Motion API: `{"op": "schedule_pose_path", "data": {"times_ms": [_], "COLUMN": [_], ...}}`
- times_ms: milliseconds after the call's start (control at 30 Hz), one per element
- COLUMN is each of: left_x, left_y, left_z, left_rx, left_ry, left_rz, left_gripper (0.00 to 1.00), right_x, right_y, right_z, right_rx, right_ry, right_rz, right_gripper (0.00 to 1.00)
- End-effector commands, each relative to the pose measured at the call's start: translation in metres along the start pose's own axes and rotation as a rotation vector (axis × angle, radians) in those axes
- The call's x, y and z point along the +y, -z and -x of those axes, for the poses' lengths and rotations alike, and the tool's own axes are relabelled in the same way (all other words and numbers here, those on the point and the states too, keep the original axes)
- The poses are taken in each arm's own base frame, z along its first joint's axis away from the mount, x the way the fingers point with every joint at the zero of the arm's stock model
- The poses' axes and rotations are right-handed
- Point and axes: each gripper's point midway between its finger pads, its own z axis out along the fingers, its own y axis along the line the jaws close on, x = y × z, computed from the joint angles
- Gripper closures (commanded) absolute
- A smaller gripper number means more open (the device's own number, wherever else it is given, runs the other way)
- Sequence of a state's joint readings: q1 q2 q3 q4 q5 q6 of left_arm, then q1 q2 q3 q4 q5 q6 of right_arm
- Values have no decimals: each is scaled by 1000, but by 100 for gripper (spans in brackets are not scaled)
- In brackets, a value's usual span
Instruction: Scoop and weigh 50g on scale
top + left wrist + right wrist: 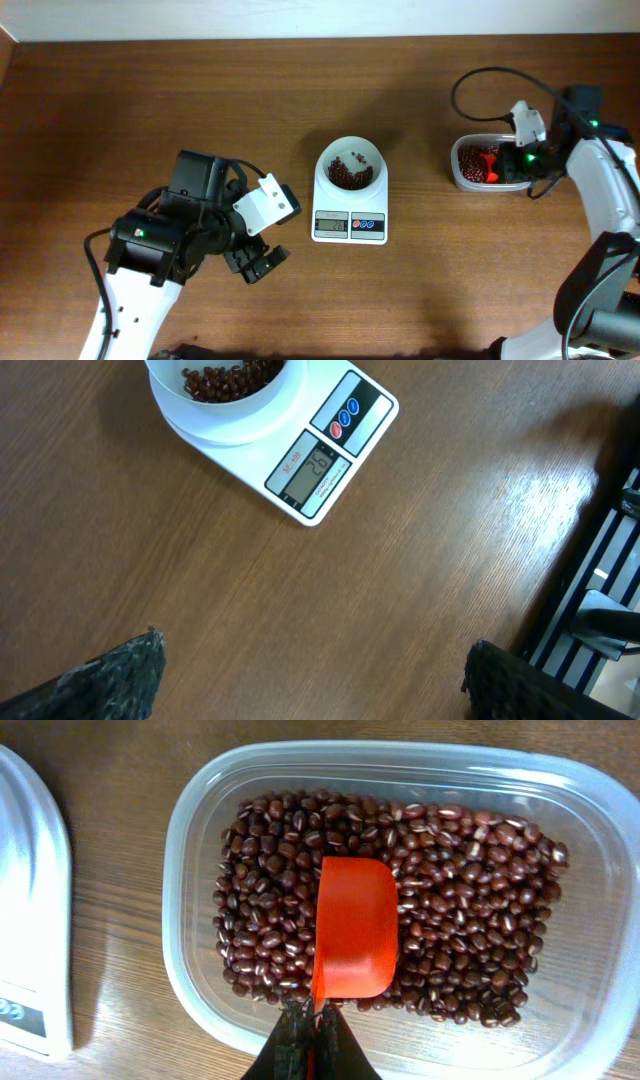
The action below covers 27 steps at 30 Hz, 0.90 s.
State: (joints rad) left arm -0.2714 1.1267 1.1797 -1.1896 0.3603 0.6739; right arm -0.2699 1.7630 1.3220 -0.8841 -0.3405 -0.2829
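Note:
Next, I turn the opening of the orange-red scoop [490,168] up with my right gripper before I carry beans to the scale's bowl [351,172], because the scoop is standing on edge in the tub's beans.
The white scale [350,200] stands mid-table, its round bowl [349,163] holding a small pile of dark red-brown beans [348,174]; its display shows in the left wrist view on the scale [320,450]. More beans [450,910] fill the clear tub [200,1010] at the right. My right gripper [318,1020] is shut on the handle of an orange-red scoop [355,935], which lies empty on the beans in the tub. My left gripper [258,262] is open above bare table, left of and nearer than the scale, holding nothing.
The clear tub [462,180] sits near the table's right side, right of the scale. A cable [480,85] loops above the right arm. The table's edge and a dark striped frame [600,580] show at the right of the left wrist view.

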Motion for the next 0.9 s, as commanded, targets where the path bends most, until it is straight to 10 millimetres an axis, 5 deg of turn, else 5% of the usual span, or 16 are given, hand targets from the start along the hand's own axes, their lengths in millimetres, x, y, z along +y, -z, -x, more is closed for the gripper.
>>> {"op": "schedule_pose_path", "data": {"times_ms": [0,200,467,867], "left_x": [-2,-2,-2,-2], "left_y": [2,2,2,2], "left_z": [1,1,1,1], "left_rx": [-14,-14,-14,-14], "left_ry": [-1,-1,-1,-1], "left_rz": [-8,-8,-8,-8], "left_gripper": [1,1,1,1], "right_x": [3,-6,-7,-48], "right_y": [2,6,-49,-6], "right_z": [-1,-4,-23,-19], "right_rx": [-37,-45,68,-94], "right_ry": [-73,-123,-198,-371], "right_rz": [129,161,293,391], "right_gripper": [96,96,96,96]}}
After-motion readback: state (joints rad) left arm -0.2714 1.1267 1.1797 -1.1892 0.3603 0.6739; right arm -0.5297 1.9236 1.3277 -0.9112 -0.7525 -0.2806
